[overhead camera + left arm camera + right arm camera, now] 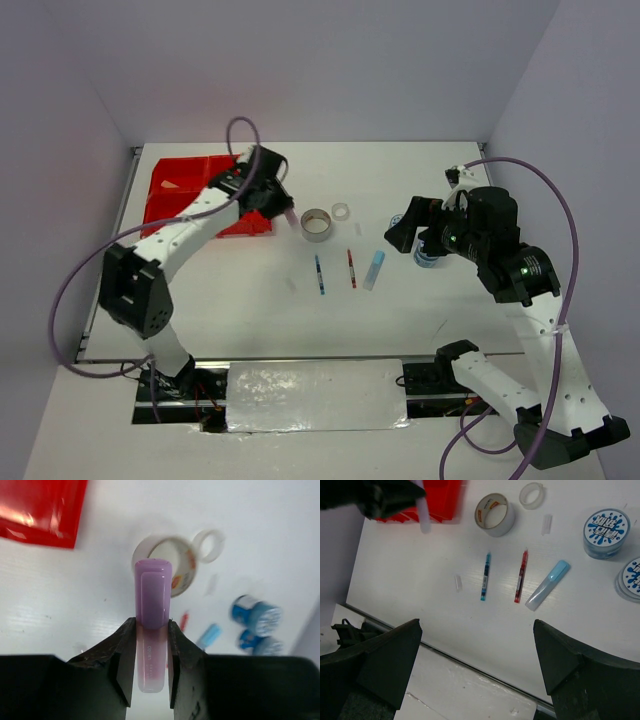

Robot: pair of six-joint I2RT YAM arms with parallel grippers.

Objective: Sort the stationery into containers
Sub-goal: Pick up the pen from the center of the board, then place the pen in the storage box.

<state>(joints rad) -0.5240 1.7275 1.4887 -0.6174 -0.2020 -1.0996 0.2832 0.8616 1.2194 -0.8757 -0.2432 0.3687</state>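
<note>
The lilac stick has room beside the pale item (169, 184), so my left gripper should keep going to that far compartment (184, 174) and let go of the stick there.
My left gripper (151, 630) is shut on a lilac stick (152, 610) and holds it above the table, just right of the red bin (185, 190) and near the grey tape ring (318, 225). The clear tape ring (341, 211) lies just beyond it. A blue pen (485, 576), a red pen (520, 575) and a light-blue stick (548, 584) lie side by side mid-table. Two blue-white tubs (606, 533) sit to the right. My right gripper (476, 630) is open and empty, high above the table near the tubs.
Two small clear caps (458, 582) lie loose, one left of the blue pen and one by the clear ring. A pale item (172, 186) lies in a far compartment of the bin. The table's front edge (470, 665) runs below my right gripper.
</note>
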